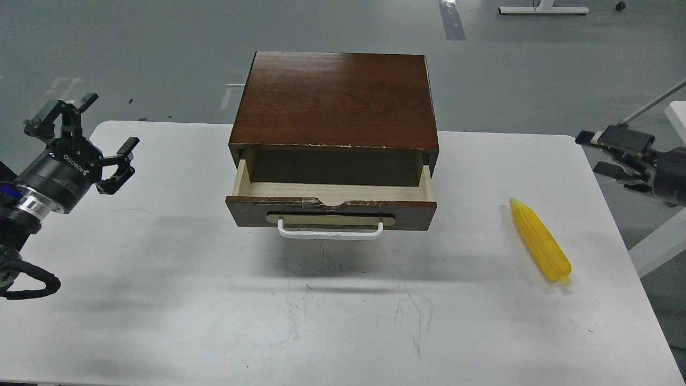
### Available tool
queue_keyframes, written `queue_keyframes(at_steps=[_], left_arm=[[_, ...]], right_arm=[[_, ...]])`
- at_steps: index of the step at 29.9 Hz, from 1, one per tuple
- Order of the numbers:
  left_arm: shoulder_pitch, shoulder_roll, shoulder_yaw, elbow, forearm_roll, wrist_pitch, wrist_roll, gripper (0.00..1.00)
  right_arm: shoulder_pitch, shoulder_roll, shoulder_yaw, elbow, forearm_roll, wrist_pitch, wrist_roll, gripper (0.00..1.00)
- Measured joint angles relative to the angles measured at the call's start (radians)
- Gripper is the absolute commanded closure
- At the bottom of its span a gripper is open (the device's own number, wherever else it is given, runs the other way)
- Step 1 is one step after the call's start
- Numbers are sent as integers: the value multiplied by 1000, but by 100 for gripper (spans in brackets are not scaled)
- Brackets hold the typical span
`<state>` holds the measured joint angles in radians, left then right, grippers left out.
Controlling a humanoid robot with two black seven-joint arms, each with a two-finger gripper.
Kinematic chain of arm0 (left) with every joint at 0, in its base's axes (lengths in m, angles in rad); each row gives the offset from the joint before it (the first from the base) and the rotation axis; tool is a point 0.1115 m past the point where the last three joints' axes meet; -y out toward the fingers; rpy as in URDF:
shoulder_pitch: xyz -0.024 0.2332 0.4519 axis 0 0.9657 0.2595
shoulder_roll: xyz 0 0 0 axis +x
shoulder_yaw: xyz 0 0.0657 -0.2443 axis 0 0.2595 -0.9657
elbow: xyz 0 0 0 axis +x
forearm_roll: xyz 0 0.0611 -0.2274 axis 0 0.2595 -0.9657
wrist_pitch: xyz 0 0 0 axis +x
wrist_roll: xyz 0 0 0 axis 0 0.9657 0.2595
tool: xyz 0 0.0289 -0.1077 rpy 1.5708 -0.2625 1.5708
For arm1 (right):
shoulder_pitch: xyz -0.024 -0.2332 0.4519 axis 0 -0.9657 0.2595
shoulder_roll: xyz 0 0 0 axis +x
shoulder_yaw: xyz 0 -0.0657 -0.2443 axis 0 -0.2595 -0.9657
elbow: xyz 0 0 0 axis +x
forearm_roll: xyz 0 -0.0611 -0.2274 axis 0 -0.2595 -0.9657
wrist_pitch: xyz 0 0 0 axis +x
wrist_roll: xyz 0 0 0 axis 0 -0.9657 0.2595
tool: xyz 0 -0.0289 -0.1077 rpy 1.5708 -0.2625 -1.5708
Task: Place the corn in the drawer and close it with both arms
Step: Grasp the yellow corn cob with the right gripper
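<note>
The drawer's opening (pixel 335 172) is wide but short front to back, so the corn (pixel 541 240) will fit lying crosswise behind the front when I lower it in.
The corn (pixel 538 241), a bright yellow tapered cob, lies on the white table at the right, pointed end away from me. The drawer (pixel 330 213) is pulled partly out of the dark brown wooden cabinet (pixel 335 99). Its front has a chipped top edge, a beige oval inset and a white bar handle (pixel 330 232), and its pale wood inside is empty. My left gripper (pixel 111 120) is open and empty above the table's left edge, well left of the drawer. My right gripper (pixel 589 154) is open and empty at the table's right edge, beyond the corn.
The white table (pixel 321 311) has scuff marks in front of the drawer. Grey floor lies beyond it. A white frame (pixel 662 241) stands off the table's right side, close to my right arm.
</note>
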<state>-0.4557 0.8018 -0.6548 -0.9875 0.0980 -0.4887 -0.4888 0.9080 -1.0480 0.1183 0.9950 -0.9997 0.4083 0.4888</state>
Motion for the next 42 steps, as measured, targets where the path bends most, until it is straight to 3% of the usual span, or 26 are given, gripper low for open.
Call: queue_keyframes(at_steps=[7, 21, 25, 31, 37, 42], left_arm=[[0, -4, 0, -1, 2, 0, 0, 2], [0, -6, -2, -8, 2, 0, 0, 2], [0, -5, -2, -7, 2, 0, 0, 2], [0, -5, -2, -7, 2, 0, 0, 2], [0, -5, -2, -7, 2, 0, 0, 2], [0, -3, -2, -7, 2, 0, 0, 2]], right_arm=[[-53, 6, -85, 19, -278, -161, 0, 0], [-52, 151, -200, -9, -336, -232, 0, 8], [-44, 165, -243, -34, -336, -234, 0, 27], [-50, 202, -264, -60, -334, -234, 0, 74], [-45, 214, -268, -63, -333, -234, 0, 82], [-14, 186, -268, -51, -331, -233, 0, 82]])
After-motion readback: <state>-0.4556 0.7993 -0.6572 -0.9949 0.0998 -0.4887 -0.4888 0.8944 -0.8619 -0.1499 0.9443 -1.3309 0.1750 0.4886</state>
